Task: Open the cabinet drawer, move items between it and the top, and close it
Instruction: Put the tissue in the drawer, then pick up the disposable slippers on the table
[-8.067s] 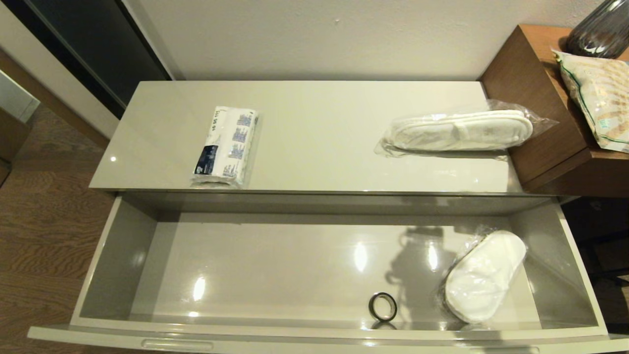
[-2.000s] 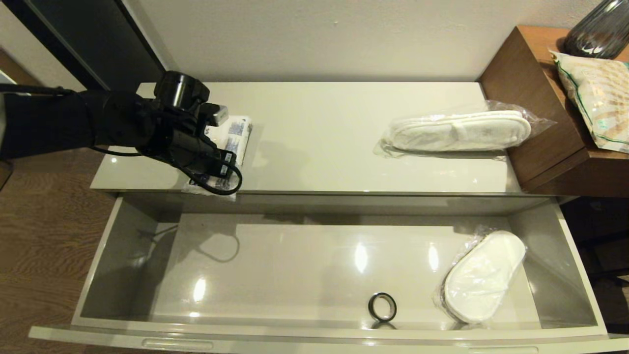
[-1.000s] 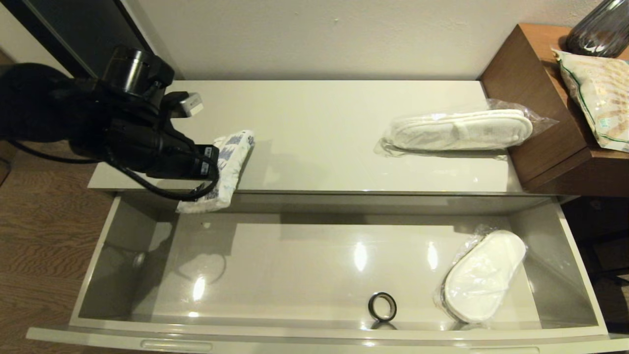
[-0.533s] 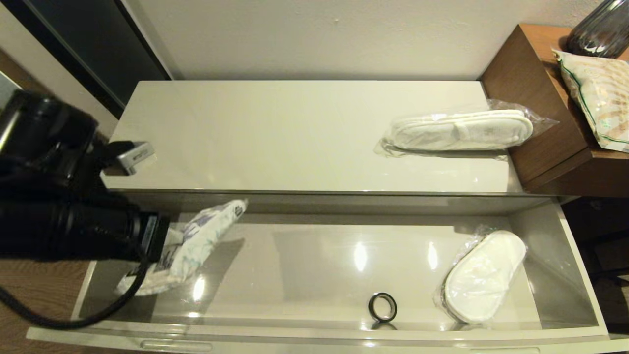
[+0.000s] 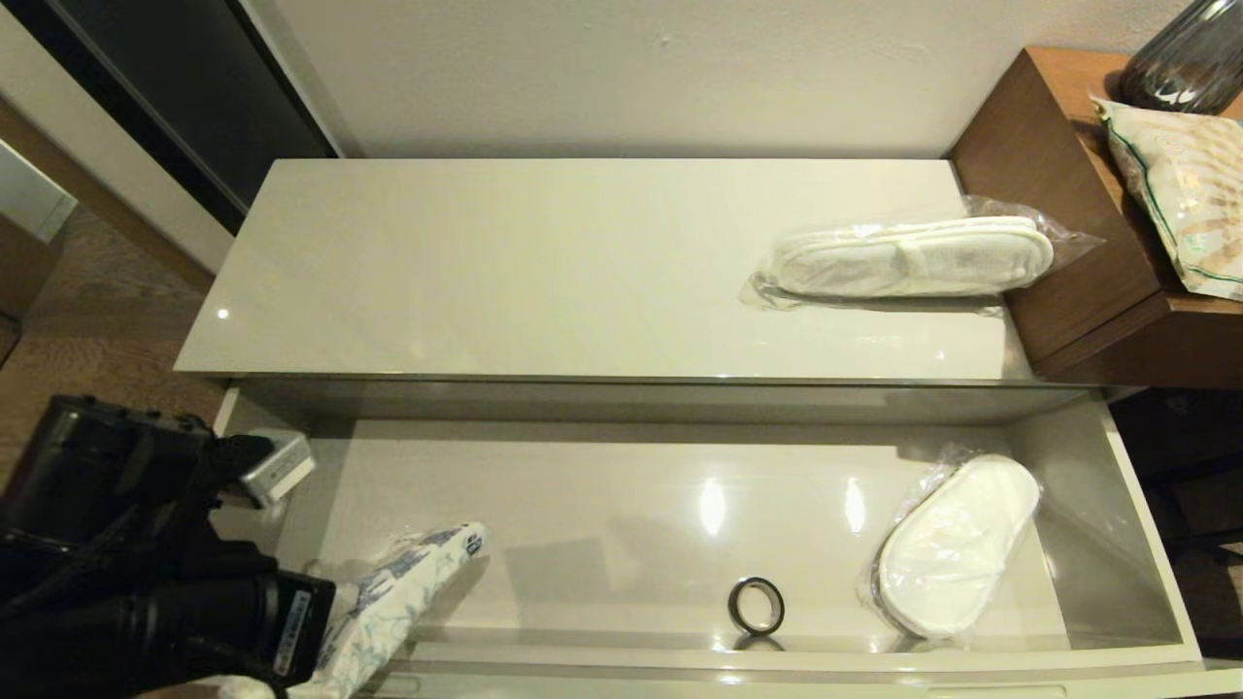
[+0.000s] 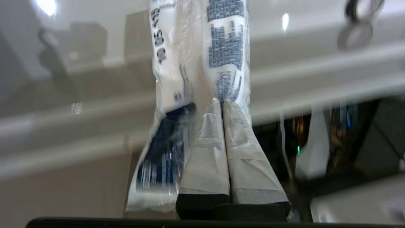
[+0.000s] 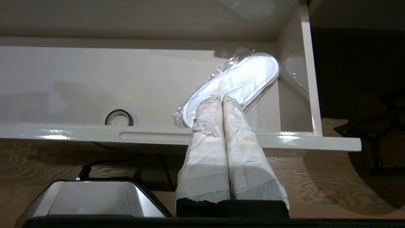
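Note:
Next, my left gripper moves the tissue pack inward and lays it flat on the drawer's bottom [image 5: 503,571] before opening, because the tissue pack's near end [image 6: 153,193] sticks out over the drawer's front side.
The cabinet drawer [image 5: 1146,544] stands pulled out below the top [image 5: 583,272]. My left gripper [image 6: 220,101] is shut on the wrap of the tissue pack [image 5: 398,597], holding it tilted over the drawer's front left corner; in the head view the black wrist hides the fingers. One slipper pack [image 5: 908,257] lies on the top at the right. Another slipper pack [image 5: 957,544] lies in the drawer's right end. My right gripper [image 7: 222,98] is shut on nothing, parked low before the drawer front [image 7: 63,133], out of the head view.
A small black ring [image 5: 755,605] lies in the drawer near its front wall. The brown wooden unit [image 5: 1088,243] stands at the right with a snack bag [image 5: 1180,194] and a dark vase [image 5: 1190,58]. A slot handle [image 7: 152,136] shows on the drawer front.
My left arm lifted the tissue pack off the top and carried it down and forward to the drawer's front left corner. Slippers and ring have not moved.

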You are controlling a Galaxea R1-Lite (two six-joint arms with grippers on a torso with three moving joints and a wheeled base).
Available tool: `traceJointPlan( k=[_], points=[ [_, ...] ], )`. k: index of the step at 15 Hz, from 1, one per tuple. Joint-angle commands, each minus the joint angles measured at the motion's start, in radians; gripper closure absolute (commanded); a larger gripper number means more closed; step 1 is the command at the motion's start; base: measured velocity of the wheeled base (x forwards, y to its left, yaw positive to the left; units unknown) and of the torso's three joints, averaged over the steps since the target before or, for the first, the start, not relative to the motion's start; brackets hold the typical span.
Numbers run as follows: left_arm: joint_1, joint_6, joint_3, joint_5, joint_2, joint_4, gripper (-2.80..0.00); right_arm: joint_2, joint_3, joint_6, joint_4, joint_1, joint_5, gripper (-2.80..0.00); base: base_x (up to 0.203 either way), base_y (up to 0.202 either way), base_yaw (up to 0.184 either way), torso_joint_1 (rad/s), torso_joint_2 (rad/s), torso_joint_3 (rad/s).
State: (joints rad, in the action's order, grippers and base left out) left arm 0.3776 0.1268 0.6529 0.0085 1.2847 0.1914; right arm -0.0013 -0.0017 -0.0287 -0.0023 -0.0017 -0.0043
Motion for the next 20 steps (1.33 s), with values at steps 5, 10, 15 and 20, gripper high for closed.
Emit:
traceJointPlan(
  k=[5, 10, 15, 20],
  points=[
    [-0.023, 0.055, -0.033, 0.028, 0.377, -0.358, 0.0, 0.0, 0.0, 0.0, -0.001, 0.0, 0.0, 0.0, 0.0, 0.0, 0.0, 0.0, 0.0, 0.0],
    [-0.027, 0.075, -0.068, 0.103, 0.36, -0.477, 0.0, 0.0, 0.0, 0.0, -0.001, 0.0, 0.0, 0.0, 0.0, 0.0, 0.0, 0.0, 0.0, 0.0],
    [-0.021, 0.074, 0.0, 0.092, 0.099, -0.127, 0.0, 0.0, 0.0, -0.001, -0.001, 0.0, 0.0, 0.0, 0.0, 0.0, 0.0, 0.0, 0.0, 0.0],
    [-0.031, 0.124, 0.095, 0.116, -0.338, 0.315, 0.0, 0.0, 0.0, 0.0, -0.001, 0.0, 0.0, 0.0, 0.0, 0.0, 0.0, 0.0, 0.0, 0.0]
  ],
)
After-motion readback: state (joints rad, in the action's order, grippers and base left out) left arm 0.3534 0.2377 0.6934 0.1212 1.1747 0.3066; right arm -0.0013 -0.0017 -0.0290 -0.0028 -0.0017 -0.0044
